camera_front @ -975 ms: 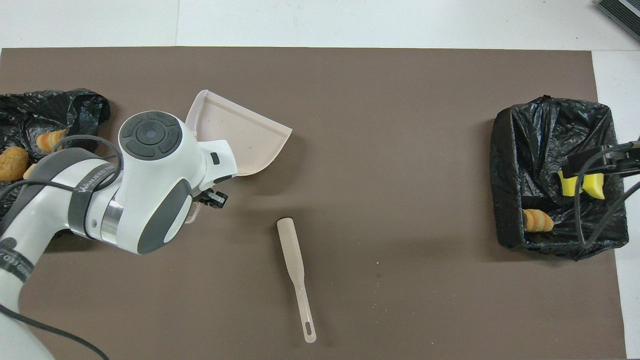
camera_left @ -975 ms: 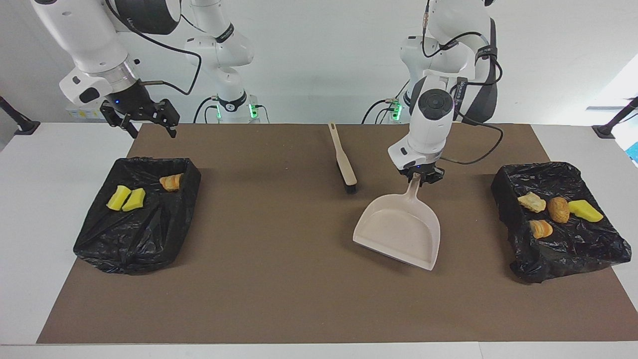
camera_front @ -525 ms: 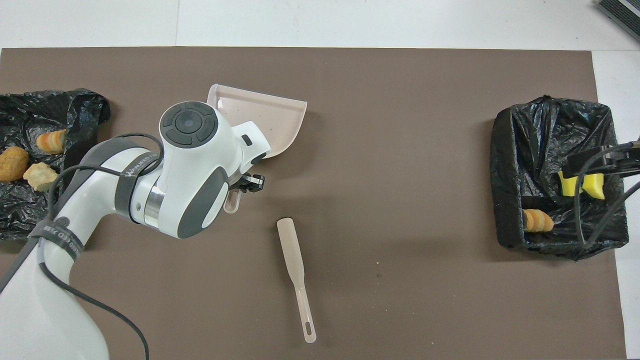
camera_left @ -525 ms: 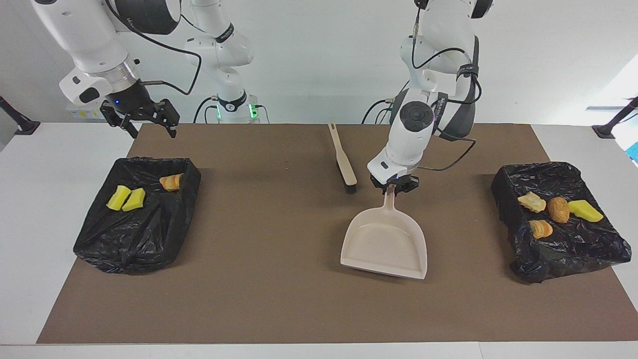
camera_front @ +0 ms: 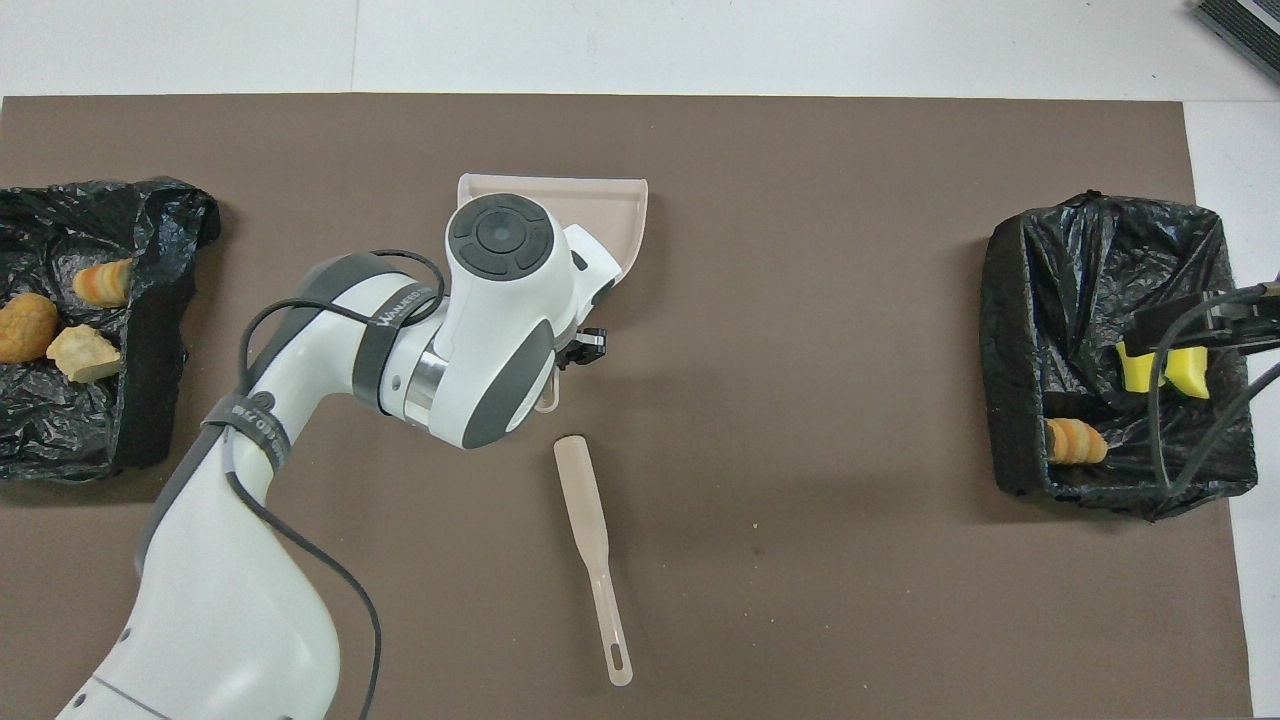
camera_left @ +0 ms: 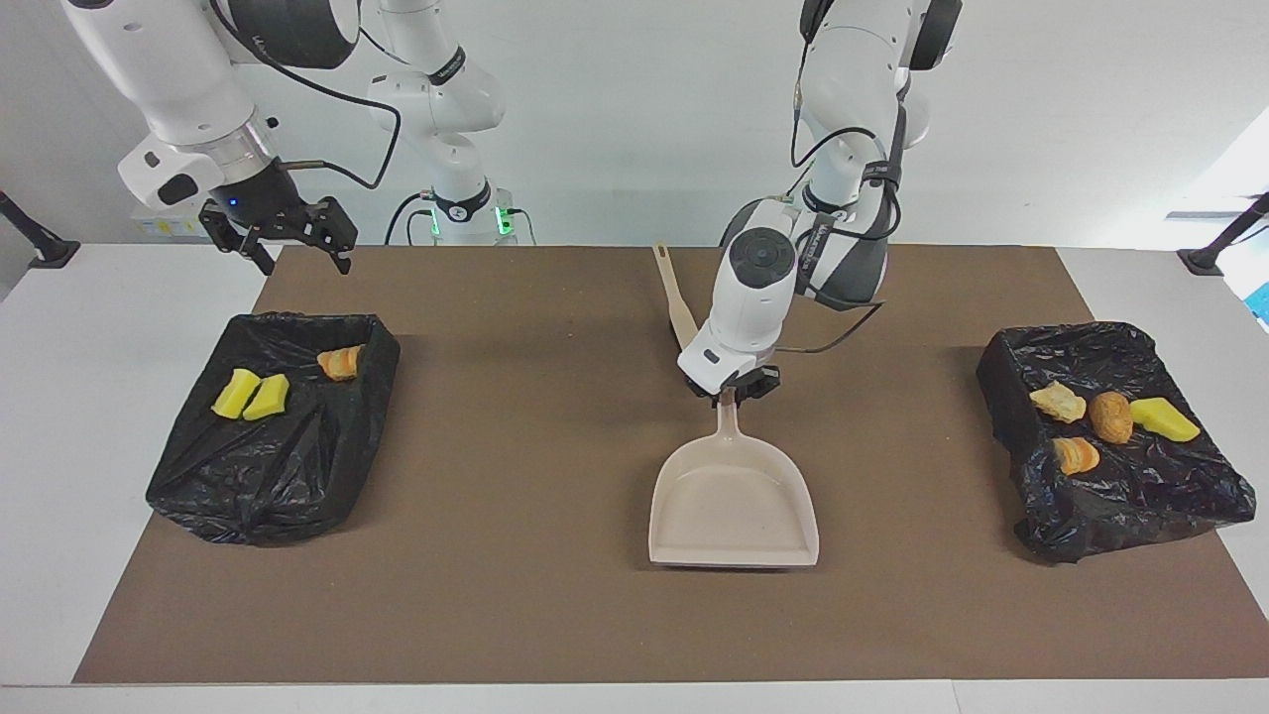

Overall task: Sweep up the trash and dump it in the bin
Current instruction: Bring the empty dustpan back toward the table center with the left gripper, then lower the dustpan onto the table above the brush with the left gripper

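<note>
My left gripper keeps lowering the empty dustpan (camera_left: 734,506), which is level and low over open mat (camera_left: 638,530) beyond the brush, and lets go once it lies flat.
My left gripper (camera_left: 732,389) is shut on the handle of the beige dustpan (camera_left: 734,506), which lies low over the mat's middle with its mouth turned away from the robots. The pan is empty. In the overhead view my left gripper (camera_front: 574,354) covers most of the dustpan (camera_front: 615,205). The beige brush (camera_front: 590,535) lies on the mat nearer the robots. All the trash lies in two black-lined bins: yellow wedges (camera_left: 251,395) and an orange lump (camera_left: 340,362) in one bin (camera_left: 258,496), several lumps (camera_left: 1111,416) in the other bin (camera_left: 1120,506). My right gripper (camera_left: 288,238) waits open above the mat's corner by the first bin.
The brown mat (camera_left: 516,595) covers most of the white table. The brush (camera_left: 672,297) is partly hidden by my left arm in the facing view. The bins stand at the two ends of the mat (camera_front: 150,400) (camera_front: 1020,330).
My left arm has carried the dustpan toward the middle of the mat and turned it until its mouth faces squarely away from the robots. The right arm, brush and trash have not moved.
</note>
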Motion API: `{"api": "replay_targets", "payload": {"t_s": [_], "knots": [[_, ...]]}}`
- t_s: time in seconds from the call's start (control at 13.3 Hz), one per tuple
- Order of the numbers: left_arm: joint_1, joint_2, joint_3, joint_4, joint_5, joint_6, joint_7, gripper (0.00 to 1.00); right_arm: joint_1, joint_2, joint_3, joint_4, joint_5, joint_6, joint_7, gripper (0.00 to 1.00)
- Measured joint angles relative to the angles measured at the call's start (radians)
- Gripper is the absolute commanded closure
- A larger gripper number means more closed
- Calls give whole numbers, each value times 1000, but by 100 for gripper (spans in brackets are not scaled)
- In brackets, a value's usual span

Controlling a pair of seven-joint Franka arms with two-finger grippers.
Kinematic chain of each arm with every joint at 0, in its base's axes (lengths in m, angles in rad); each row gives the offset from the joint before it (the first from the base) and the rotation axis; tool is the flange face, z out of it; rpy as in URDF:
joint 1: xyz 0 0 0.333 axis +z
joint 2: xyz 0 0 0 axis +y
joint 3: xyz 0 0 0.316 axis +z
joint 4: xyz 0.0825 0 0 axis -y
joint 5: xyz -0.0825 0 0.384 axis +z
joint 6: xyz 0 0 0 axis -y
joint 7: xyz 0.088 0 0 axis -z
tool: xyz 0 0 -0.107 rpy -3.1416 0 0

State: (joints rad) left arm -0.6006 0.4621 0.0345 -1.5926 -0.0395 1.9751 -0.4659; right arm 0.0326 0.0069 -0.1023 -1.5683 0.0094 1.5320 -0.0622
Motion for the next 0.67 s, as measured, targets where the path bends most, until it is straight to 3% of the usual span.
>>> {"api": "replay_targets", "payload": {"t_s": [0.15, 0.38, 0.45, 0.67], "knots": [[-22, 55, 0, 53, -28, 0, -64, 100, 0, 0, 0, 0, 0, 0, 0, 0], [-30, 67, -1, 70, -49, 7, -89, 100, 0, 0, 0, 0, 0, 0, 0, 0], [-30, 68, 0, 70, -55, 23, -90, 3, 0, 0, 0, 0, 0, 0, 0, 0], [-31, 67, 1, 70, -56, 52, -83, 0, 0, 0, 0, 0, 0, 0, 0, 0]]}}
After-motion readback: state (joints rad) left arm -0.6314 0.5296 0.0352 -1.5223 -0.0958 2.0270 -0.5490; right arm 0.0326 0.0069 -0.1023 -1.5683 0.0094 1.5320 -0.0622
